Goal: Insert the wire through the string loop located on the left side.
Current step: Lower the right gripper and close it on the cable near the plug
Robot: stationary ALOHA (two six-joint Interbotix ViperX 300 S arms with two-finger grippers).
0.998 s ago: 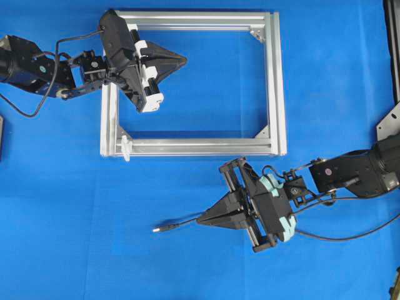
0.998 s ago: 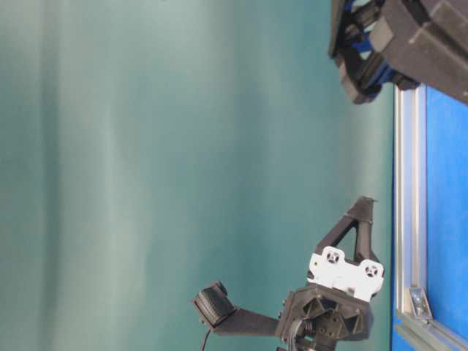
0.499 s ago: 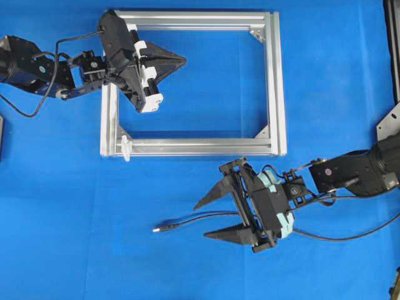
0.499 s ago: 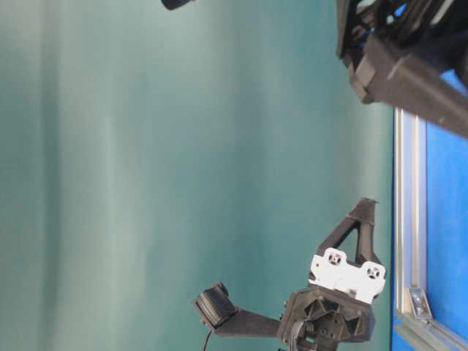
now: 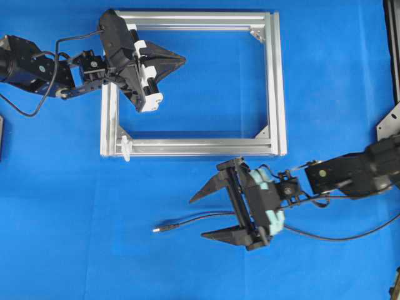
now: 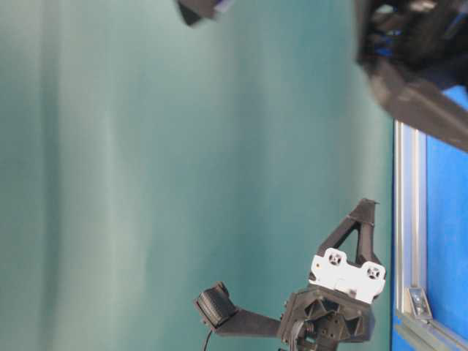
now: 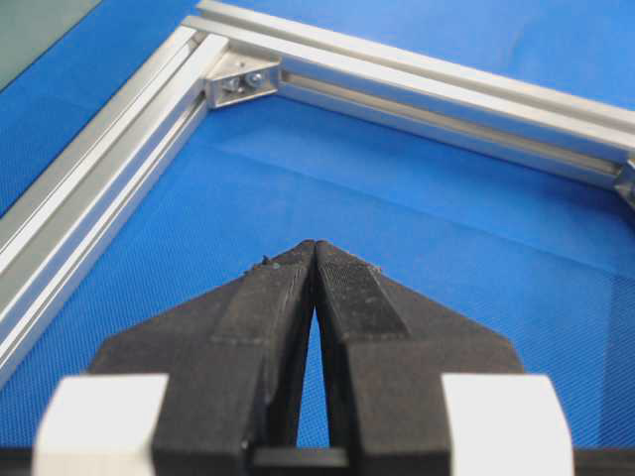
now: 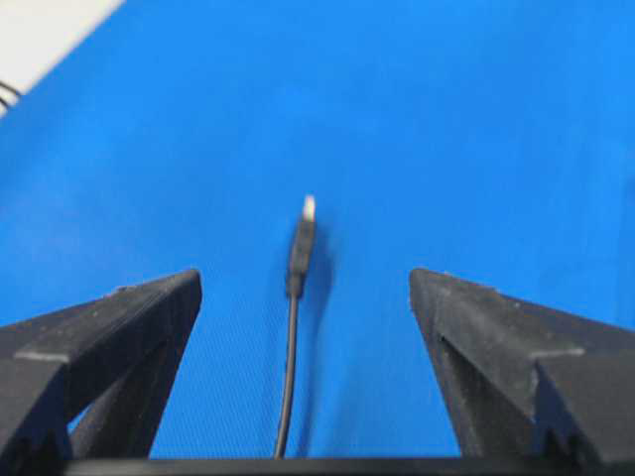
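Note:
I expect the thin black wire (image 5: 201,217) to keep pointing forward when I carry it to the string loop, because a thick, straight sleeve (image 5: 167,227) is behind the plug tip.
The thin black wire (image 5: 187,220) lies on the blue table, its plug tip (image 5: 156,229) pointing left. My right gripper (image 5: 196,218) is open, with one finger on each side of the wire and neither touching it. The right wrist view shows the wire (image 8: 291,337) running forward between the spread fingers of that gripper (image 8: 305,283) to the pale plug end (image 8: 308,208). The small white string loop (image 5: 127,147) sits at the lower left corner of the aluminium frame (image 5: 275,81). My left gripper (image 5: 185,60) (image 7: 315,245) is shut on nothing and hovers inside the frame's upper left.
The silver frame's rails (image 7: 99,188) and a corner bracket (image 7: 241,84) lie ahead of the left gripper. A thicker black arm cable (image 5: 350,236) trails right of the right arm. Metal hardware (image 5: 389,125) stands at the right table edge.
The right gripper's jaws have spread wide, letting go of the wire, and the gripper has shifted slightly left. The wire's plug stays in place. The left arm has not moved.

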